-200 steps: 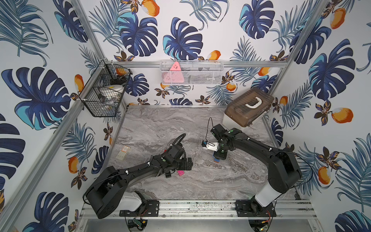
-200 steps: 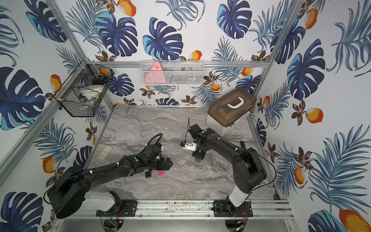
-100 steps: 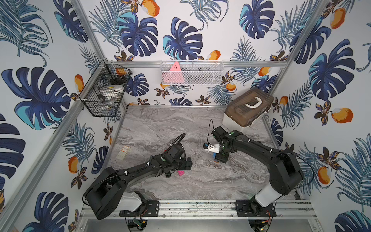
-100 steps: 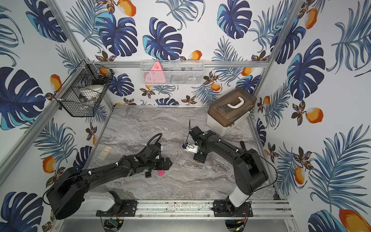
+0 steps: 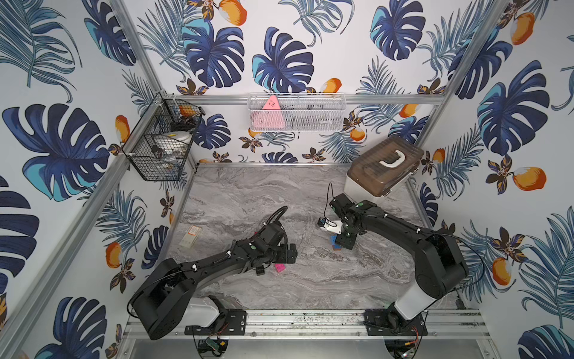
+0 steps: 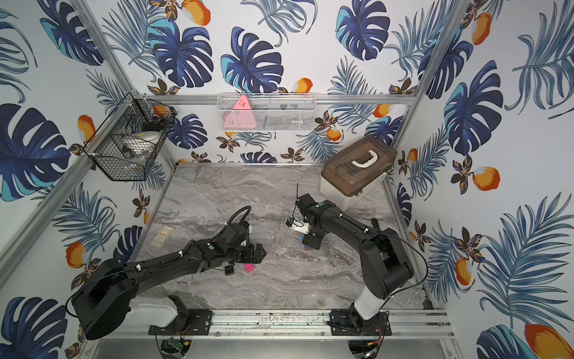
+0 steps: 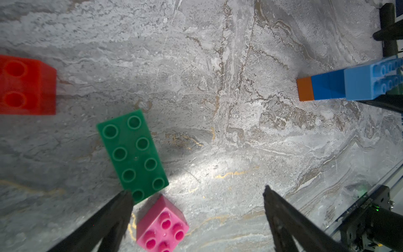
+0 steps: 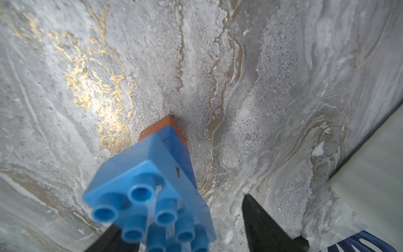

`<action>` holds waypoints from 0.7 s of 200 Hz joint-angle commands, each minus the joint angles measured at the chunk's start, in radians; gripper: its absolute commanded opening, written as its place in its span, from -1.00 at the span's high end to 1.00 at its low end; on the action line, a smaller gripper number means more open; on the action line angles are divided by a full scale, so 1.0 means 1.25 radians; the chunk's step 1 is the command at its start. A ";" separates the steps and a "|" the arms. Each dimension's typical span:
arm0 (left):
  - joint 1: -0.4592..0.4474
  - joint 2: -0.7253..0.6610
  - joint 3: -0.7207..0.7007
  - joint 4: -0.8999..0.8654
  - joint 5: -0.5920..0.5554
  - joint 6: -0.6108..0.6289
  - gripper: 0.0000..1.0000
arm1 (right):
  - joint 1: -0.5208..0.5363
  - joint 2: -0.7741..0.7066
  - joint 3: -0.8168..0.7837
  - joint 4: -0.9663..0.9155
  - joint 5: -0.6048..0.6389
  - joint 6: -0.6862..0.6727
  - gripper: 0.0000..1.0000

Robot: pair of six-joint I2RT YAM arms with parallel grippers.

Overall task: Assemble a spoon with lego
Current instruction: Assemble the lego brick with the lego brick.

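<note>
The pink brick (image 7: pixel 163 226) is crooked and off-centre under my left gripper's fingers, next to the green brick. Next, I move back and turn before I grip the pink brick.
A stack of orange, blue and light blue lego bricks (image 5: pixel 334 242) (image 6: pixel 303 242), the spoon's stem, stands upright on the marble table. My right gripper (image 5: pixel 343 244) (image 8: pixel 181 213) is open around the stack's light blue top (image 8: pixel 150 196). One finger (image 8: pixel 259 222) stands clear of it, and the other is hidden beneath the brick. My left gripper (image 5: pixel 290 253) (image 7: pixel 197 191) hangs wide open and holds nothing. Below it lie a pink brick (image 7: pixel 162 222) (image 5: pixel 280 268) and a green brick (image 7: pixel 133 153), with a red brick (image 7: pixel 26 86) farther off. A black finger of that gripper shows under the left arm.
A white box with a brown lid (image 5: pixel 383 167) stands at the back right, close behind the right arm. A small packet (image 5: pixel 191 236) lies near the left wall. Wire baskets (image 5: pixel 164 146) hang on the walls. A metal rail (image 5: pixel 295 320) runs along the front edge.
My right gripper's jaws have opened and let go of the brick stack, which now stands on the table. The left arm has not moved.
</note>
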 commanded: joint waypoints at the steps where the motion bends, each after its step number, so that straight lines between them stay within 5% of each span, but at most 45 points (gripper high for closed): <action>1: 0.000 -0.004 0.005 -0.004 -0.005 0.003 -0.98 | 0.000 -0.013 0.007 -0.007 -0.025 0.010 -0.46; 140: -0.030 -0.042 0.073 -0.224 -0.135 0.069 -0.98 | 0.001 -0.207 0.010 -0.001 -0.040 0.192 -0.50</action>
